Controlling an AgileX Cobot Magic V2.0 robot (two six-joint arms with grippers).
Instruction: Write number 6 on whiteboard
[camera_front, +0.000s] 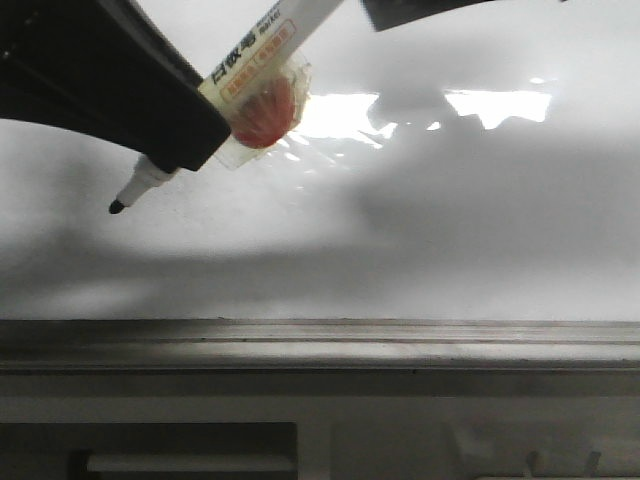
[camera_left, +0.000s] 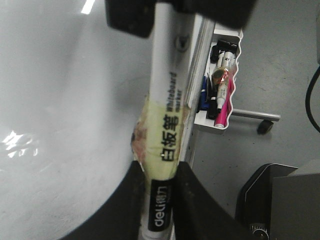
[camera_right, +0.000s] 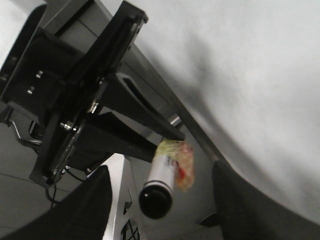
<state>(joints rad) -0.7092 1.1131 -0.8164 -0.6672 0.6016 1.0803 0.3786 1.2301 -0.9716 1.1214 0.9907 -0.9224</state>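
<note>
The pen is held by my left gripper beside its black tip (camera_front: 117, 207), so my right gripper should hold the rear end (camera_right: 156, 199) and my left gripper should back away before writing.
My left gripper (camera_front: 185, 130) is shut on a white marker pen (camera_front: 255, 50) wrapped in yellowish tape with a red patch. The pen slants down to the left, and its black tip (camera_front: 117, 207) is in the air, well clear of the whiteboard (camera_front: 450, 220). No black line of a number 6 shows on the board. In the left wrist view the pen (camera_left: 165, 100) runs out from between the fingers of that gripper (camera_left: 159, 170), beside the board (camera_left: 60, 125). My right gripper (camera_right: 160, 170) is open, its fingers wide on either side of the pen's black rear end (camera_right: 155, 201).
A dark grey ledge (camera_front: 320, 345) runs below the board. A white tray (camera_left: 227, 32) with several markers hangs by the board's edge, over grey floor. A caster wheel (camera_left: 265, 126) stands on that floor. Part of my right arm (camera_front: 420, 10) shows at the top of the front view.
</note>
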